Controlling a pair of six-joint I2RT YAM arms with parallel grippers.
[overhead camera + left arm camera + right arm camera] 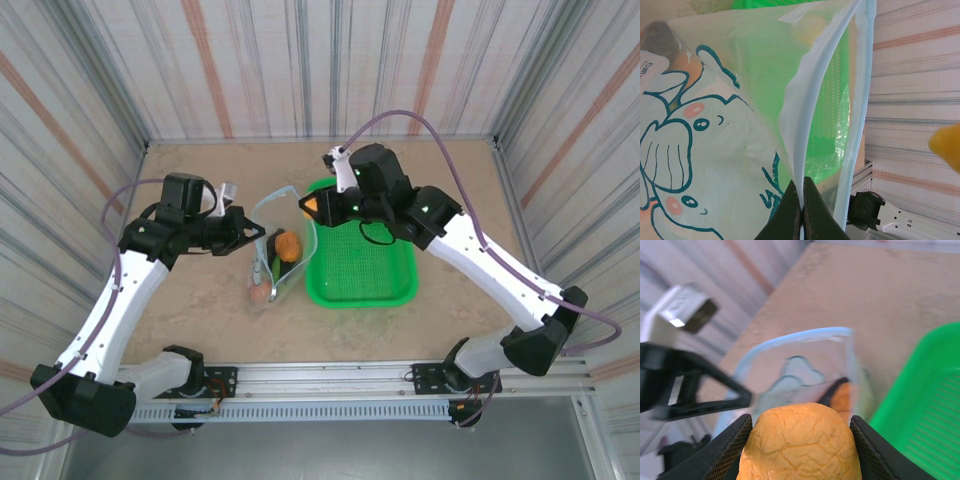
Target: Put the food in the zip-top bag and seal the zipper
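The bag's opening is wide open beside the yellow-orange fruit, so my right gripper should go on into the opening and let go above the food inside.
The zip-top bag stands propped open left of the basket, clear with an elephant print. My left gripper is shut on the near lip of its pale blue zipper, holding the mouth up. A yellow-orange round fruit sits between the pads of my right gripper, which is shut on it and hovers just right of the bag's mouth. Other food lies inside the bag: an orange piece and a reddish one near the bottom.
The green mesh basket lies right of the bag, touching it, and shows through the plastic. Striped walls close in the tabletop on three sides. The rail carrying the arm bases runs along the near edge.
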